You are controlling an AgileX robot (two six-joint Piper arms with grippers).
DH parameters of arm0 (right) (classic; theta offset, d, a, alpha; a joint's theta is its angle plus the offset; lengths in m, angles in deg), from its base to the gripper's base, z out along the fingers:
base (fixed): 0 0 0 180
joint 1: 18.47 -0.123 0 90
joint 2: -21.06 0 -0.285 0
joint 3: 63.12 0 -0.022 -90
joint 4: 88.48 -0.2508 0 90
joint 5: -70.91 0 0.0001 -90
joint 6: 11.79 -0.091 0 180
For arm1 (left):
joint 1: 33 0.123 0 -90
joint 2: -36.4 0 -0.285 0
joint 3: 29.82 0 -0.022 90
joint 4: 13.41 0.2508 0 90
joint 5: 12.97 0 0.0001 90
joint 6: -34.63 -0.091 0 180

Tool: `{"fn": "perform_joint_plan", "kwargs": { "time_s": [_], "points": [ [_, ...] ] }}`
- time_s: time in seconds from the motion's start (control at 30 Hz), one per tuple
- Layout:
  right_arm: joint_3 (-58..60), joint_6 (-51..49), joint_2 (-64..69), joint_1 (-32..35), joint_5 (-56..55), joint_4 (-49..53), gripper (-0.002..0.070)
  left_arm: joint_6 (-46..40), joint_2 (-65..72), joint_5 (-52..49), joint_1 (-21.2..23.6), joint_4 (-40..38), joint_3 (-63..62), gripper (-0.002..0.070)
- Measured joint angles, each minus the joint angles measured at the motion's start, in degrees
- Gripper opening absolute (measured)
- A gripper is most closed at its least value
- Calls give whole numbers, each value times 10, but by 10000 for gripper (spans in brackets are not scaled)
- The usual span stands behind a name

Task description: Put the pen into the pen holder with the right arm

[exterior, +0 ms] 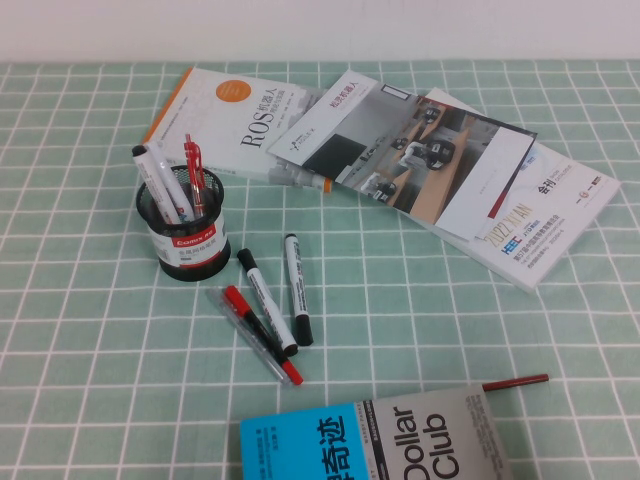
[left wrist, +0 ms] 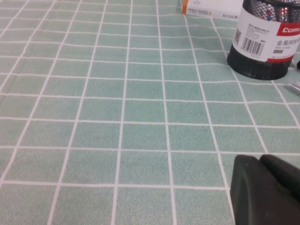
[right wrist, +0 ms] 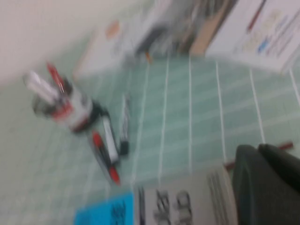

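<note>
The outer white marker's middle [exterior: 294, 262] is clear of the other marker, so the robot's right gripper should go on toward that middle [exterior: 295, 268] until its fingers are on both sides of it.
Two white markers with black caps lie side by side on the green checked cloth, one [exterior: 297, 289] to the right of the other [exterior: 266, 300]. The black mesh pen holder [exterior: 183, 232] stands just left of them, with a marker and a red pen in it. Neither arm shows in the high view. My right gripper [right wrist: 258, 149] is shut and empty, above the near book, with the markers [right wrist: 124, 124] and holder [right wrist: 72, 110] ahead of it. My left gripper [left wrist: 260, 159] is shut and empty, low over the cloth, with the holder [left wrist: 265, 40] ahead of it.
A thin clear pen and a black pen with a red cap [exterior: 255, 335] lie just left of the left marker. A red pen [exterior: 515, 383] lies by a blue and grey book [exterior: 400, 445] at the front edge. Several books and magazines [exterior: 440, 170] are spread across the back.
</note>
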Motion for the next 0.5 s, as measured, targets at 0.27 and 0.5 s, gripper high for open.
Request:
{"fn": "perform_joint_plan", "kwargs": {
  "time_s": [0.27,0.5],
  "points": [
    [-215,2,264,0,192,136,-20,0,0,0,0,0,0,-6],
    [-375,-6,480,-37,238,171,-20,0,0,0,0,0,0,-6]
  ]
}}
